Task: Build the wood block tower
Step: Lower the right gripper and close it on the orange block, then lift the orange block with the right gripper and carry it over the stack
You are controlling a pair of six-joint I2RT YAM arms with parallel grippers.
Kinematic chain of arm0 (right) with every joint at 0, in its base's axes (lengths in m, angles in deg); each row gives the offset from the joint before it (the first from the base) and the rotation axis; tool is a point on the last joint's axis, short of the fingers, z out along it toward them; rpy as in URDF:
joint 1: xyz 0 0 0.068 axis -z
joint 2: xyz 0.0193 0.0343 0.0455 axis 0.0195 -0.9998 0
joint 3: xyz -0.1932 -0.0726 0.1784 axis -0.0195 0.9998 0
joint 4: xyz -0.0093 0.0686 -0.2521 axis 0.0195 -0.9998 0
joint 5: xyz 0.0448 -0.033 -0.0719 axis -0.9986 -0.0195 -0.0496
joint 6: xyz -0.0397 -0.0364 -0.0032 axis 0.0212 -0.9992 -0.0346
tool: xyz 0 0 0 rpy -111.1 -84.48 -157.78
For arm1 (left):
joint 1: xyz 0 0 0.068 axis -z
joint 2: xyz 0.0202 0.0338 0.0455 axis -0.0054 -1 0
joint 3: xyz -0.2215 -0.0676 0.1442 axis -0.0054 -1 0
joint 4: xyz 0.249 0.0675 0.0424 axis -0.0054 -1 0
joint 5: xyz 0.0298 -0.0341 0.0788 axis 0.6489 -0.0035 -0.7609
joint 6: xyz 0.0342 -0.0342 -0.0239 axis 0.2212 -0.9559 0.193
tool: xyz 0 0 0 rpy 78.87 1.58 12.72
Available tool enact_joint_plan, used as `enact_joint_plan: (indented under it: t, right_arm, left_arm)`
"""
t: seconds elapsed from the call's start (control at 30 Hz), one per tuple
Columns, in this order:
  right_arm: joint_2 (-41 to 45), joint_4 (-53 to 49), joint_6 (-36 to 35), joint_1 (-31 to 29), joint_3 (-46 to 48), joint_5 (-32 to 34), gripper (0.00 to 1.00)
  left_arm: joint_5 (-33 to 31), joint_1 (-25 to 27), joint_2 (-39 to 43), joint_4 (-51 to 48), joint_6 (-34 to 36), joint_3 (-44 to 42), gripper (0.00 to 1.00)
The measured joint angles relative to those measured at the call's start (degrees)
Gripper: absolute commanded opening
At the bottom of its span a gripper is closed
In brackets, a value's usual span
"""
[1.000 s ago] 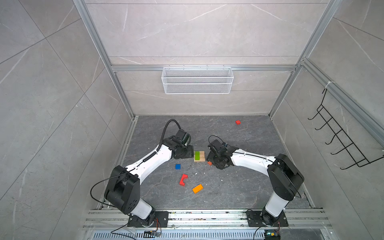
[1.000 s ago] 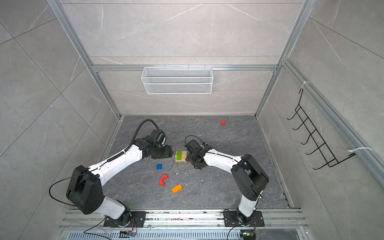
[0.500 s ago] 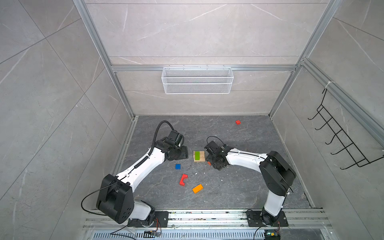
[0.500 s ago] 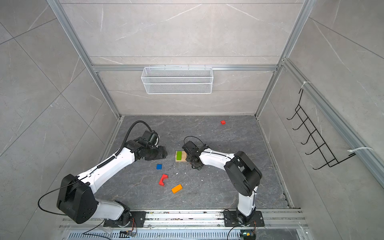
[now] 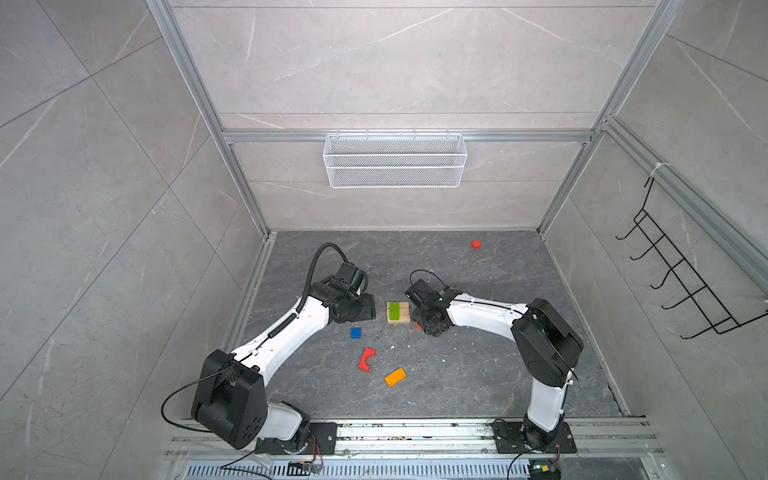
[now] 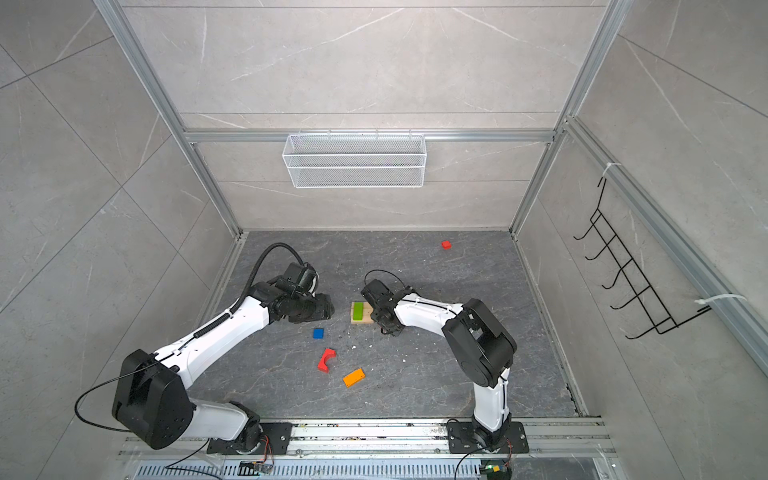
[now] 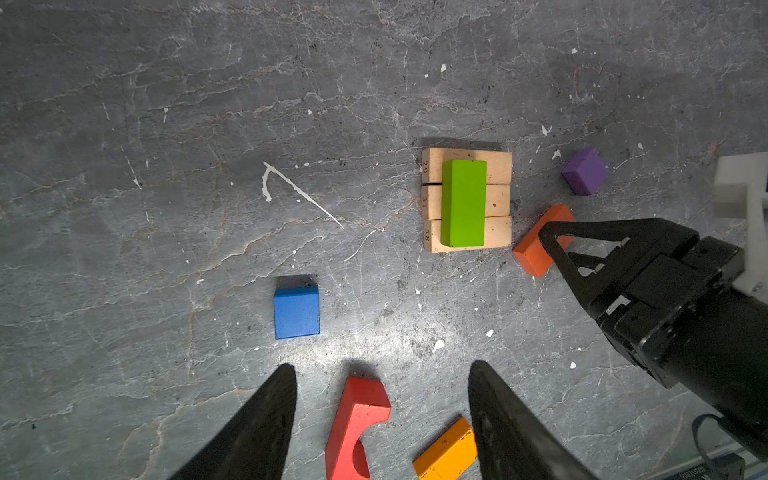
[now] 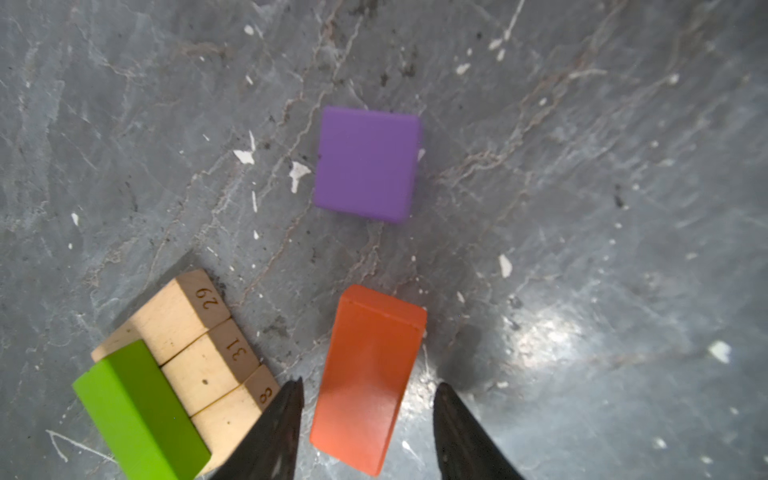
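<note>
The orange-red slab lies at a slant close to the tan bars. My right gripper should pull it clear and line it up with the green slab before stacking.
The wood block tower is three tan bars side by side with a green slab lying across them. An orange-red slab lies on the floor just right of the bars. My right gripper straddles it, open, with a gap at each finger. A purple cube sits beyond the slab. My left gripper hangs open and empty left of the tower.
On the floor lie a blue block, a red arch, an orange block and, at the far back right, a small red cube. A wire basket hangs on the back wall.
My left gripper has drawn back a little to the left, away from the tower. My right gripper has shifted slightly toward the tower, and its jaws have narrowed around the orange-red slab.
</note>
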Motion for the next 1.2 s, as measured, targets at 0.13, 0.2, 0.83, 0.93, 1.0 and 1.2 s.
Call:
enact_joint_plan:
  t: [0.13,0.2,0.83,0.93,1.0,1.2]
  right_arm:
    - [-0.9,-0.7,-1.3,0.1,-0.3,0.0,0.24]
    - [-1.3,-1.0,-1.7,0.2,-0.3,-0.2,0.24]
    - [0.0,-1.0,-12.9,2.9,1.2,-4.6,0.02]
    - [0.9,-1.1,-17.0,3.2,2.3,-4.6,0.04]
    - [1.7,-1.0,-19.5,3.3,3.5,-4.7,0.05]
    - [3.2,-2.1,-25.8,3.4,5.3,-4.6,0.11]
  left_arm:
    - [0.0,-0.1,0.3,0.0,0.0,-0.3,0.68]
    - [0.0,-0.1,0.5,0.0,0.0,-0.5,0.68]
    - [1.6,-1.3,0.5,0.4,0.0,-1.0,0.67]
    - [2.0,-1.5,0.5,0.7,0.1,-1.0,0.67]
    - [2.5,-1.6,0.4,0.8,0.1,-1.0,0.67]
    - [3.3,-1.6,-0.2,1.8,0.1,-1.0,0.67]
